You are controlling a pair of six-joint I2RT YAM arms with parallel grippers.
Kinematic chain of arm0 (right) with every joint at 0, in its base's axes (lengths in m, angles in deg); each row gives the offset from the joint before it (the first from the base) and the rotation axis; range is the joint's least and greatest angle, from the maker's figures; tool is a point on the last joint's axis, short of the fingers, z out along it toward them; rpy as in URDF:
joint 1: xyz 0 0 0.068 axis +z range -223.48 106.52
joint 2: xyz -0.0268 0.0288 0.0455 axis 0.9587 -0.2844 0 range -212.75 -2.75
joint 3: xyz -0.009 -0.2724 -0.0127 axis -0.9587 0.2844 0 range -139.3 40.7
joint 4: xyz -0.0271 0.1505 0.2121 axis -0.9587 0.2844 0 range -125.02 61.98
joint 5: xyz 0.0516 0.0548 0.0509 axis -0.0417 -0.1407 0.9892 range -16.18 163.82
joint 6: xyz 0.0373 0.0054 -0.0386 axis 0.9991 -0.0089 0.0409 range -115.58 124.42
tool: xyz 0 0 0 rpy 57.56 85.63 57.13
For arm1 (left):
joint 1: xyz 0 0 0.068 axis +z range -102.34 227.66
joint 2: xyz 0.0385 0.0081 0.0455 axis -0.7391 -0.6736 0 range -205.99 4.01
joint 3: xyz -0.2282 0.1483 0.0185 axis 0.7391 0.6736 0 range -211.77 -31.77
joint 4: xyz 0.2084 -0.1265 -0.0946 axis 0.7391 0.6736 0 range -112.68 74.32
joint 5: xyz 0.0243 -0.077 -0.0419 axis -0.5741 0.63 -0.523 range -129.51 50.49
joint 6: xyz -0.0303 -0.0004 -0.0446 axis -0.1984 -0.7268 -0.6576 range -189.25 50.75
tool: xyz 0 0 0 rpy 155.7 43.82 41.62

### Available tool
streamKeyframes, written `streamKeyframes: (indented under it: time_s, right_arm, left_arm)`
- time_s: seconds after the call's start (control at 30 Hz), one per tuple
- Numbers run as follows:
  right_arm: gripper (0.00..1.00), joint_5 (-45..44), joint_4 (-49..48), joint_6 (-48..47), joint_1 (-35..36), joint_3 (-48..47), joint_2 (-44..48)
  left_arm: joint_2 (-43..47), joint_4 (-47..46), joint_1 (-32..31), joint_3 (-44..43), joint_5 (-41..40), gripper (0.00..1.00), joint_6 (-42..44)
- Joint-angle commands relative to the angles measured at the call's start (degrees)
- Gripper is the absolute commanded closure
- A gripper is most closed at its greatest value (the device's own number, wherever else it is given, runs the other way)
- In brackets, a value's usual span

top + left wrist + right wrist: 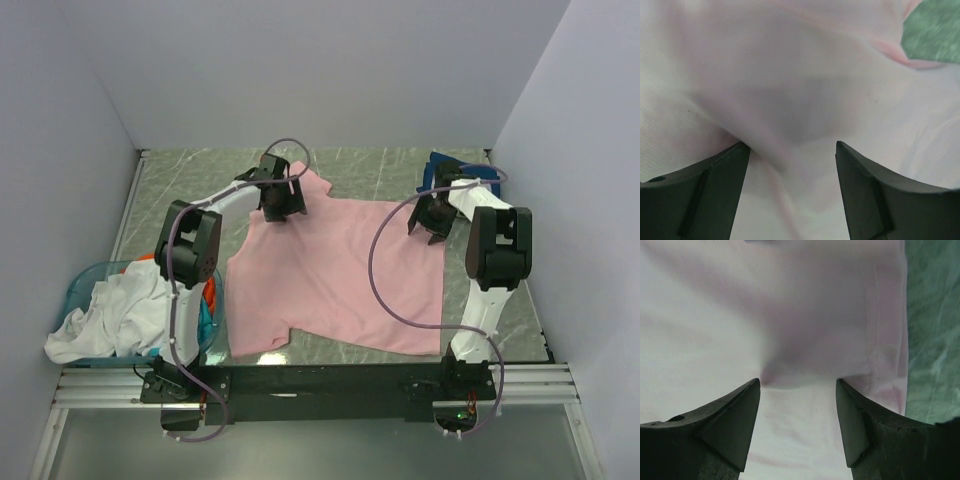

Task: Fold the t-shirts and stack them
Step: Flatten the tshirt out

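Observation:
Next, I move my grippers back over the cloth [270, 238] and push it farther away before folding, because the light pink t-shirt's near side [368, 345] is close to the mounting rail.
A light pink t-shirt [330, 275] lies spread flat on the green marbled table [380, 170]. My left gripper [281, 203] is low over its far left part, near a sleeve. In the left wrist view it [792, 150] stands open, with pink cloth [790, 75] filling the gap between the fingertips. My right gripper [431, 222] is at the shirt's right edge. The right wrist view shows it [797, 385] open too, its tips down on the cloth beside the hemmed edge [885, 340]. A navy t-shirt [436, 165] lies at the back right, partly hidden by the right arm.
A translucent blue round basket [85, 275] stands at the left front with a white t-shirt [110, 315] spilling over it, plus bits of teal and orange cloth [212, 292]. Walls close in the table on three sides. The arms' mounting rail [320, 380] runs along the near edge.

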Motion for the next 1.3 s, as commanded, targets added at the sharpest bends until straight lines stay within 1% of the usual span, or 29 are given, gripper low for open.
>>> streamKeyframes:
  time_s: [0.0, 0.03, 0.13, 0.23, 0.3, 0.37, 0.5, 0.53, 0.73, 0.9, 1.0, 1.13, 1.27]
  right_arm:
    - [0.31, -3.7, 3.9, -0.5, -0.2, -7.5, -2.6]
    - [0.31, -4.0, 5.0, -0.4, -0.3, -8.6, -3.7]
    - [0.31, -4.4, 6.7, -0.5, -1.1, -12.9, -5.6]
    - [0.31, -4.0, 8.0, -0.9, -1.6, -16.7, -6.7]
    - [0.31, -3.2, 8.4, -1.6, -1.5, -19.2, -7.0]
    - [0.31, -0.6, 8.3, -2.1, -1.5, -20.1, -6.7]
    - [0.31, 3.9, 6.7, -2.6, -1.3, -19.3, -3.5]
    - [0.31, 5.4, 6.3, -2.7, -1.2, -19.0, -2.8]
    - [0.31, 7.1, 5.2, -3.7, 1.2, -13.5, 3.0]
    - [0.32, 7.4, 3.7, -3.3, 4.5, -5.5, 7.6]
    - [0.32, 8.3, 1.6, -2.5, 5.9, -0.6, 9.6]
    - [0.32, 10.3, -0.3, -1.4, 6.6, 4.3, 11.7]
    - [0.32, 9.4, -0.5, -1.3, 6.7, 9.1, 13.8]
  left_arm:
    - [-5.4, 4.1, 0.4, -6.0, 1.1, 0.24, 3.4]
    - [-6.2, 4.5, 0.5, -9.1, 1.4, 0.24, 3.6]
    - [-9.4, 5.2, 0.7, -14.2, 2.6, 0.24, 4.4]
    - [-11.9, 5.8, 0.8, -18.0, 3.8, 0.24, 5.0]
    - [-12.1, 6.0, 0.8, -19.1, 4.0, 0.24, 5.3]
    - [-11.4, 6.2, 0.9, -20.2, 3.6, 0.23, 5.3]
    - [-8.8, 6.6, 1.3, -20.1, 2.7, 0.22, 4.8]
    - [-7.4, 6.6, 1.3, -19.5, 2.4, 0.22, 4.7]
    - [-0.1, 5.8, 1.7, -14.5, 0.7, 0.21, 3.7]
    - [4.7, 4.7, 1.7, -9.3, 1.1, 0.21, 2.8]
    - [7.2, 3.1, 1.7, -3.5, 1.3, 0.21, 2.4]
    - [10.3, 1.9, 1.6, 2.0, 1.6, 0.22, 2.1]
    - [13.4, -0.1, 1.7, 8.0, 1.8, 0.22, 1.1]
